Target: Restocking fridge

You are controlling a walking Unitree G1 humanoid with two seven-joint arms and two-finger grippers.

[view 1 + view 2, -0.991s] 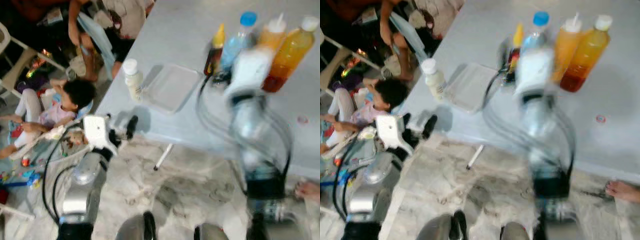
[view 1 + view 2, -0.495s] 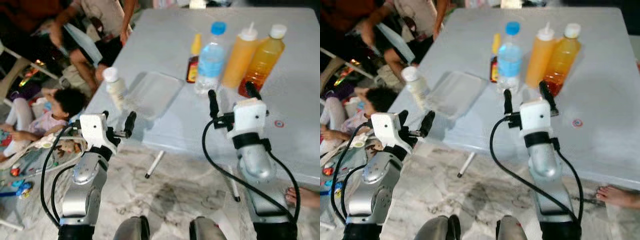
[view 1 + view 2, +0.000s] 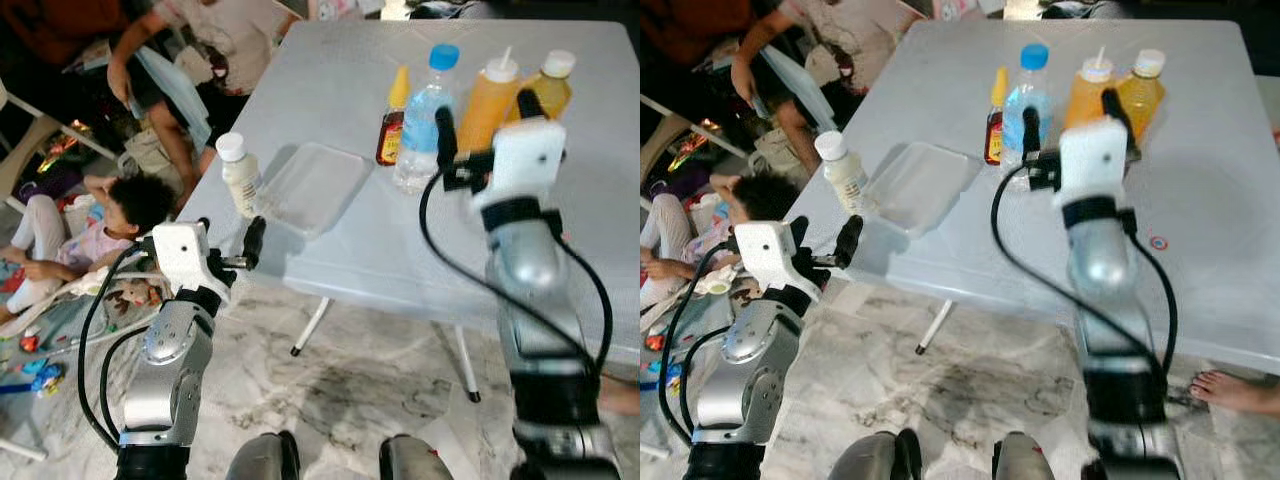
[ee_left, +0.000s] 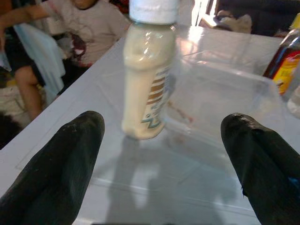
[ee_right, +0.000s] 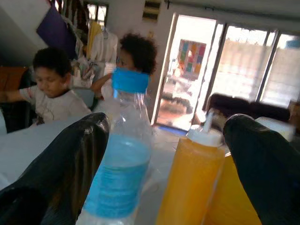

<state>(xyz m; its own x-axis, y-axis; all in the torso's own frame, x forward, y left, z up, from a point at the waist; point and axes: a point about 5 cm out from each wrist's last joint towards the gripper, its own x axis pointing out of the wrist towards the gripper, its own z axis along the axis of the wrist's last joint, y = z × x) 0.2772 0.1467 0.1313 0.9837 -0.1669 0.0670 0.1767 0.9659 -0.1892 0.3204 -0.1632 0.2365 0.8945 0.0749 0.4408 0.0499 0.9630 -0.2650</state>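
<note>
The water bottle [image 3: 422,130] will hang upright with its cap on when I carry it, because the blue cap [image 3: 444,57] sits on a narrow neck above a wider body.
Four bottles stand in a row at the back of the grey table [image 3: 350,60]: a small sauce bottle [image 3: 393,130], a blue-capped water bottle [image 3: 424,120], an orange squeeze bottle [image 3: 484,100] and an amber juice bottle [image 3: 552,85]. My right gripper [image 3: 487,118] is open and raised just before them. Its wrist view looks between its fingers [image 5: 70,164] at the water bottle [image 5: 119,168] and squeeze bottle [image 5: 192,183]. My left gripper [image 3: 228,235] is open at the table's near left edge. It faces a cream bottle [image 4: 147,79] that stands beside a clear tray [image 3: 315,187].
A child [image 3: 110,215] sits on the floor at the left among toys, and people [image 3: 200,50] sit by the table's far left corner. A table leg [image 3: 312,325] slants down over the marble floor before my feet. A bare foot [image 3: 1240,390] shows at the right.
My right arm has moved a little down and sideways by the row of bottles. The left arm has stayed by the cream bottle. The camera has settled after the blur.
</note>
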